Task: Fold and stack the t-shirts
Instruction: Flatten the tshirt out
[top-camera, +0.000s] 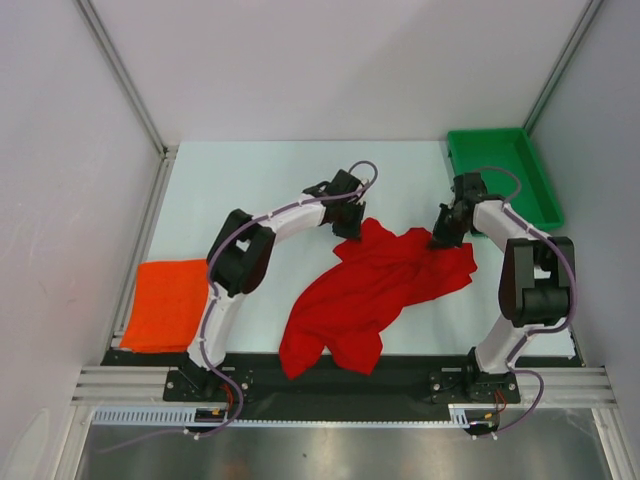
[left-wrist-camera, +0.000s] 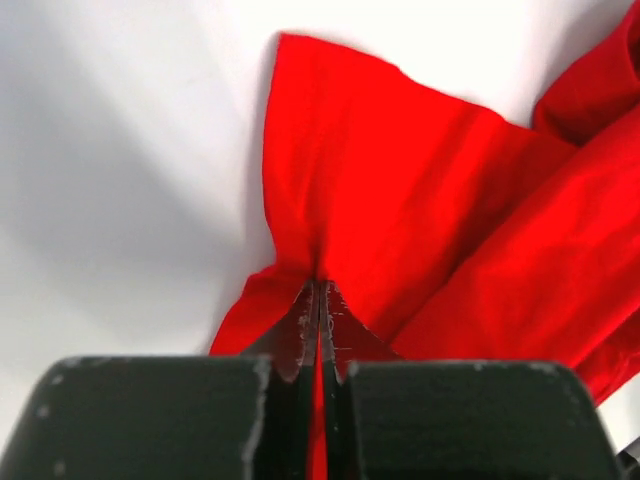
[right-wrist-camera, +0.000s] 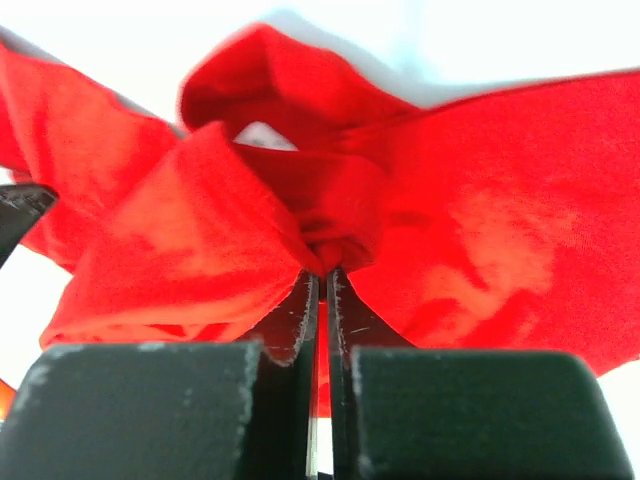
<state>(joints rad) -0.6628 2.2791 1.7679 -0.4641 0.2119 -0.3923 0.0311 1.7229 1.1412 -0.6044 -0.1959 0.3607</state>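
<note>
The robot's two grippers should pull the red t-shirt toward the back wall (top-camera: 350, 135) before taking its near end, because the t-shirt lies crumpled with that end over the black bar (top-camera: 357, 357).
The red t-shirt (top-camera: 375, 285) lies crumpled in the middle of the table, trailing toward the near edge. My left gripper (top-camera: 349, 228) is shut on its far left part; in the left wrist view the cloth (left-wrist-camera: 400, 200) is pinched between the fingertips (left-wrist-camera: 320, 285). My right gripper (top-camera: 441, 238) is shut on its far right part; in the right wrist view bunched cloth (right-wrist-camera: 330, 220) sits at the fingertips (right-wrist-camera: 322, 272). The orange t-shirt (top-camera: 165, 303) lies folded as a neat rectangle at the near left.
A green plastic tray (top-camera: 500, 172) stands at the far right corner. White walls and metal rails bound the table on the left, right and back. A black rail (top-camera: 330, 375) runs along the near edge by the arm bases.
</note>
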